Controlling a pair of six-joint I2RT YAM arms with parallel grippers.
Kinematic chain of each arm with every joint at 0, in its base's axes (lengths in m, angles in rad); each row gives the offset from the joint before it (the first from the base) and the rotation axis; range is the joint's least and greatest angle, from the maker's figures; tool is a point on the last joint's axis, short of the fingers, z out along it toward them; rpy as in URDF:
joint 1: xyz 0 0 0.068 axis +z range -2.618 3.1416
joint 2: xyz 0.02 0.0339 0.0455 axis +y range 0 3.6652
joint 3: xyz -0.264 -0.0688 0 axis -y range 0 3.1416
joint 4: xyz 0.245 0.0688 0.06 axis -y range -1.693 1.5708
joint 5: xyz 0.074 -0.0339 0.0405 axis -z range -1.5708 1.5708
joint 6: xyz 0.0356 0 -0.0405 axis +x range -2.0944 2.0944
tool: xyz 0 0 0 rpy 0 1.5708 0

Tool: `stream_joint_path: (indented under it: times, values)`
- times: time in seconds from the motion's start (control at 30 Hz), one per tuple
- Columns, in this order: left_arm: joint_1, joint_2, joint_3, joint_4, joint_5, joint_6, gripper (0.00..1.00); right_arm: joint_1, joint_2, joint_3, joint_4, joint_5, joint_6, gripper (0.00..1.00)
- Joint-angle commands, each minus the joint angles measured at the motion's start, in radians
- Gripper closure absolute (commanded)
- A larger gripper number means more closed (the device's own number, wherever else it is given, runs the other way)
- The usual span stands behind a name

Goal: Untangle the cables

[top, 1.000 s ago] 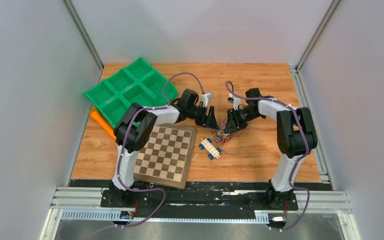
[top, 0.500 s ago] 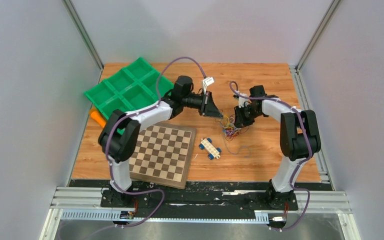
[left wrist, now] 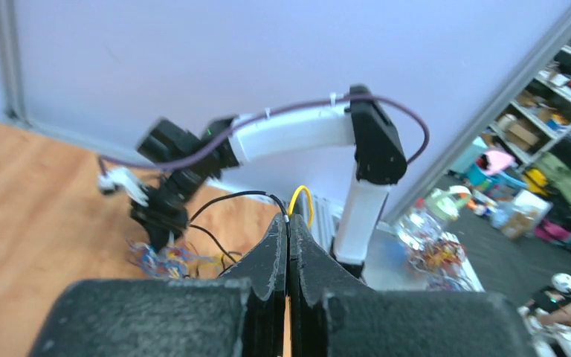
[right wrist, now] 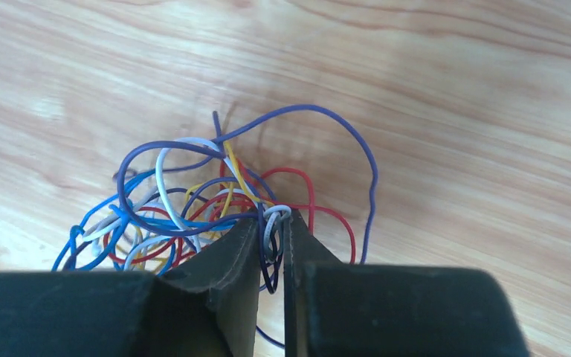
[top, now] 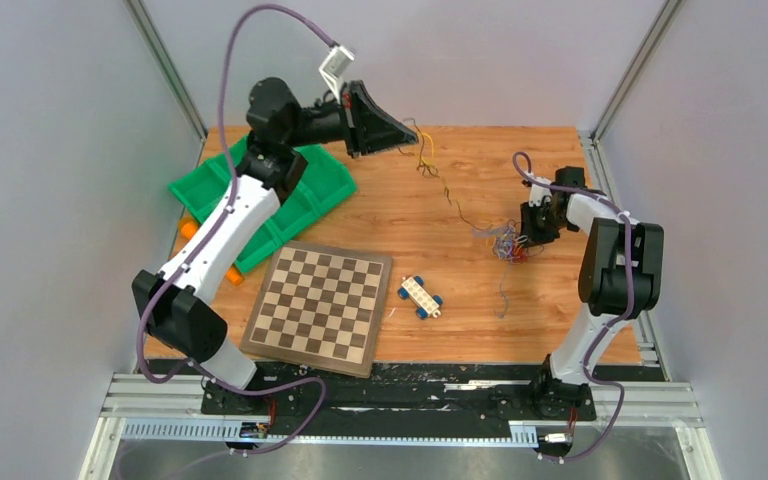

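Note:
The dark and yellow piece of cable in my left gripper is still stuck in the clump, so my right gripper should leave its loops and take over that piece.
The cables form a knotted clump of blue, red, purple, yellow and white strands on the wood at the right. My right gripper sits low on that clump, its jaws shut on a few white and purple loops. My left gripper is lifted high toward the back, shut on a thin dark and yellow strand that runs down to the clump. In the left wrist view the jaws pinch that strand, with the clump far below.
A chessboard lies near the front. A white toy car with blue wheels sits next to it. A green compartment tray is under the left arm, with an orange object beside it. One loose strand lies in front of the clump.
My left gripper shut on a strand, then rose up and back to the left, drawing it out. The right gripper shut on the clump and dragged it right.

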Motion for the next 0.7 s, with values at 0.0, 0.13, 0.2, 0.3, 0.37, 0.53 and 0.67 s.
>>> stream_joint_path:
  times: [0.0, 0.13, 0.2, 0.3, 0.37, 0.53, 0.67]
  values:
    - [0.050, -0.047, 0.174, -0.033, 0.001, 0.005, 1.00, -0.030, 0.045, 0.044, 0.026, 0.056, -0.068, 0.87]
    - [0.072, -0.024, 0.309, -0.095, -0.009, 0.064, 1.00, -0.053, 0.089, 0.062, 0.031, 0.086, -0.085, 0.92]
    - [0.080, -0.011, 0.372, -0.103, -0.011, 0.077, 1.00, -0.060, 0.108, 0.066, 0.039, 0.114, -0.093, 0.96]
    - [0.097, 0.007, 0.461, -0.095, -0.031, 0.073, 1.00, -0.080, 0.126, 0.062, 0.047, 0.135, -0.101, 0.98]
    - [0.106, 0.021, 0.528, -0.092, -0.041, 0.089, 1.00, -0.089, 0.135, 0.060, 0.050, 0.144, -0.108, 1.00]
    - [0.107, 0.049, 0.629, -0.115, -0.095, 0.122, 1.00, -0.095, 0.138, 0.052, 0.055, 0.154, -0.116, 1.00]
    - [0.107, 0.066, 0.512, -0.176, -0.131, 0.146, 1.00, -0.095, 0.103, 0.064, 0.038, 0.107, -0.106, 1.00]
